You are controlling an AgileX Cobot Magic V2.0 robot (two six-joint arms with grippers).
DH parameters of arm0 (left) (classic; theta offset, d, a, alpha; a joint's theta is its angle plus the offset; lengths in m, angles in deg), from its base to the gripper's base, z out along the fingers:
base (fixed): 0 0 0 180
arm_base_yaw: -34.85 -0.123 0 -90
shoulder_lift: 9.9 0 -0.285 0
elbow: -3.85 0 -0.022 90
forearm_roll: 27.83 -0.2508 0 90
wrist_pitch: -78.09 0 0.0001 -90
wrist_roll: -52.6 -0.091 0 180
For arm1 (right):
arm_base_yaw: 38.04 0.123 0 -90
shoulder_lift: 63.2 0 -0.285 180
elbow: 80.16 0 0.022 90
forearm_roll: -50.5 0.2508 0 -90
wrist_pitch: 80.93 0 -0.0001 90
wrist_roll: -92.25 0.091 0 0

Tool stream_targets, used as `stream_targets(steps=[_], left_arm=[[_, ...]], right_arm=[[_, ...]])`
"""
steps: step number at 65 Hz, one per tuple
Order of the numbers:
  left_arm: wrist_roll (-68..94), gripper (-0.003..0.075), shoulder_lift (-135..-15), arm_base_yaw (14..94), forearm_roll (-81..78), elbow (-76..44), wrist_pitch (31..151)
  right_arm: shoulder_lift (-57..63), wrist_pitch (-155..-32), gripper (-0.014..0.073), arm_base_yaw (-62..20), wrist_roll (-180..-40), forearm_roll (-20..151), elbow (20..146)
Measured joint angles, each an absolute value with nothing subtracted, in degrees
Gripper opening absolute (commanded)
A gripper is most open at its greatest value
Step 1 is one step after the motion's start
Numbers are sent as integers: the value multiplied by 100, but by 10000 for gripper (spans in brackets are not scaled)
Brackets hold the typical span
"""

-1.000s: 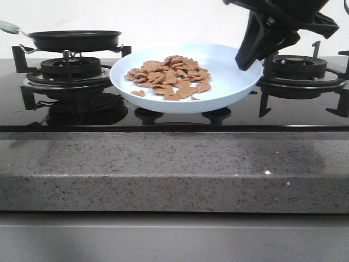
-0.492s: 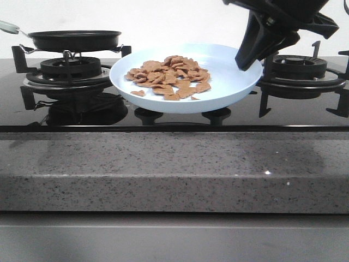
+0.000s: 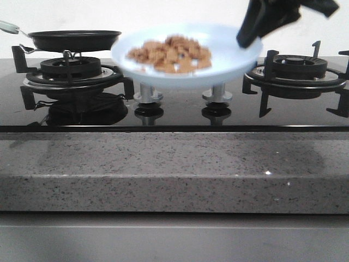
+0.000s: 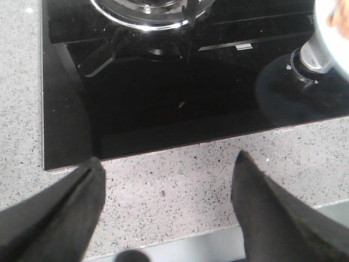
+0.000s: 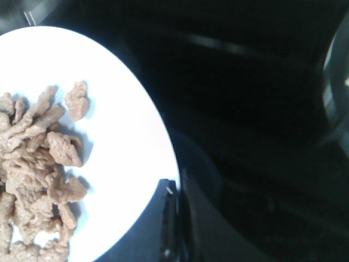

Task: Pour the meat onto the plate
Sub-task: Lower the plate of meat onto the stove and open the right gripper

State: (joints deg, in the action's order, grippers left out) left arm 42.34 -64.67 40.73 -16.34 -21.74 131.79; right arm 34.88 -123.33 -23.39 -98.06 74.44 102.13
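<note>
The plate [image 3: 188,57] is hanging in line with the open glass [image 3: 182,97] between both burners. My right gripper should keep moving the plate outward until it rests behind the silver knobs.
The pale blue-white plate [image 3: 229,68] hangs in the air above the black glass cooktop, blurred by motion. The meat [image 3: 170,54], a heap of small reddish-brown pieces, lies on it. My right gripper [image 3: 248,35] is shut on the plate's right rim. In the right wrist view the fingers [image 5: 175,191] pinch the rim of the plate [image 5: 125,142], with the meat [image 5: 38,164] beside them. My left gripper [image 4: 166,180] is open and empty over the speckled counter's front strip. A bit of the plate's edge [image 4: 332,27] shows there.
A black frying pan [image 3: 74,39] sits on the left burner [image 3: 71,73]. The right burner [image 3: 294,71] is bare. Two silver knobs [image 3: 148,95] [image 3: 217,95] stand under the raised plate. The grey granite counter edge [image 3: 174,164] runs along the front.
My right gripper has lifted the plate with the meat up off the cooktop. The two knobs under it now show. The pan has not moved.
</note>
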Motion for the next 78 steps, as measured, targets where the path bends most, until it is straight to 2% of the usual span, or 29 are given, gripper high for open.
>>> stream_targets(steps=[15,34,56,61,71,76,78], left_arm=[[4234,482,-6467,4073,-1634,-2174,13183],[4234,482,-6467,4073,-1625,-2174,13183],[4234,482,-6467,4073,-1625,-2174,13192],[4234,482,-6467,4073,-1625,-2174,13192],[4234,482,-6467,4073,-1625,-2174,13192],[4234,482,-6467,4073,-1625,-2174,13192],[4234,482,-6467,4073,-1625,-2174,13192]], right_arm=[[4242,-12878,-113,-2725,-9806,7435,11527],[5574,-13070,-113,-2749,-9806,7435,12823],[6426,-13070,-100,-2749,-9806,7394,13350],[6499,-13070,-38,-2749,-9806,7372,13352],[6541,-13070,240,-2749,-9806,7370,13374],[6541,-13070,352,-2749,-9806,7356,13388],[6541,-13070,372,-2749,-9806,7342,13398]])
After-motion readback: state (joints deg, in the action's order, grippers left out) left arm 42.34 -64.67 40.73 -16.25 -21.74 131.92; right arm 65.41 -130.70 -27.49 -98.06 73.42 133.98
